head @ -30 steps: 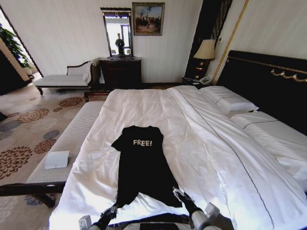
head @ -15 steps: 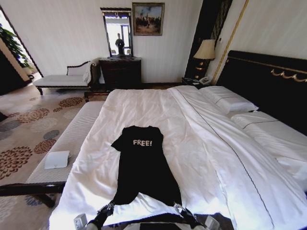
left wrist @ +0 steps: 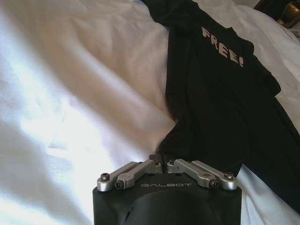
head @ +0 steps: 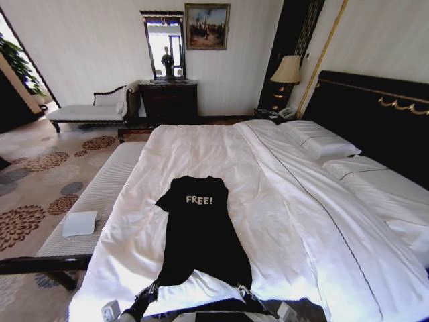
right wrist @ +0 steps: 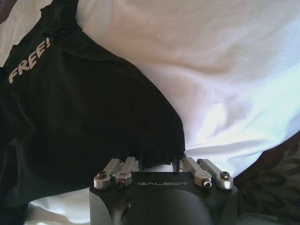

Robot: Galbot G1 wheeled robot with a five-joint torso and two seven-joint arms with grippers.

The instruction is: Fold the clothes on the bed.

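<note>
I expect the whole T-shirt [head: 201, 235] to slide toward me when I pull its hem, because it lies loose on the bed, collar and sleeves free [head: 195, 178].
The clothes, one black T-shirt [head: 201, 235] with white "FREE!" lettering, lie flat and lengthwise on the bed [head: 281, 201], collar away from me. My left gripper [head: 150, 290] sits at the hem's left corner. In the left wrist view that gripper [left wrist: 161, 159] is shut, its tips pinched on the corner of the T-shirt [left wrist: 220, 103]. My right gripper [head: 241, 290] is at the hem's right corner. In the right wrist view it [right wrist: 159, 161] stands open, its fingers straddling the hem of the T-shirt [right wrist: 79, 108].
A pale striped bench [head: 100, 194] runs along the bed's left side, with a flat white box [head: 80, 223] on it. Pillows [head: 318, 141] and the dark headboard [head: 375, 114] are at the right. A chaise [head: 87, 111] and a dresser [head: 169, 100] stand by the far wall.
Only my right gripper has drawn back toward the bed's near edge. The right one moved from over the shirt's lower part to its hem corner. The shirt lies much as before.
</note>
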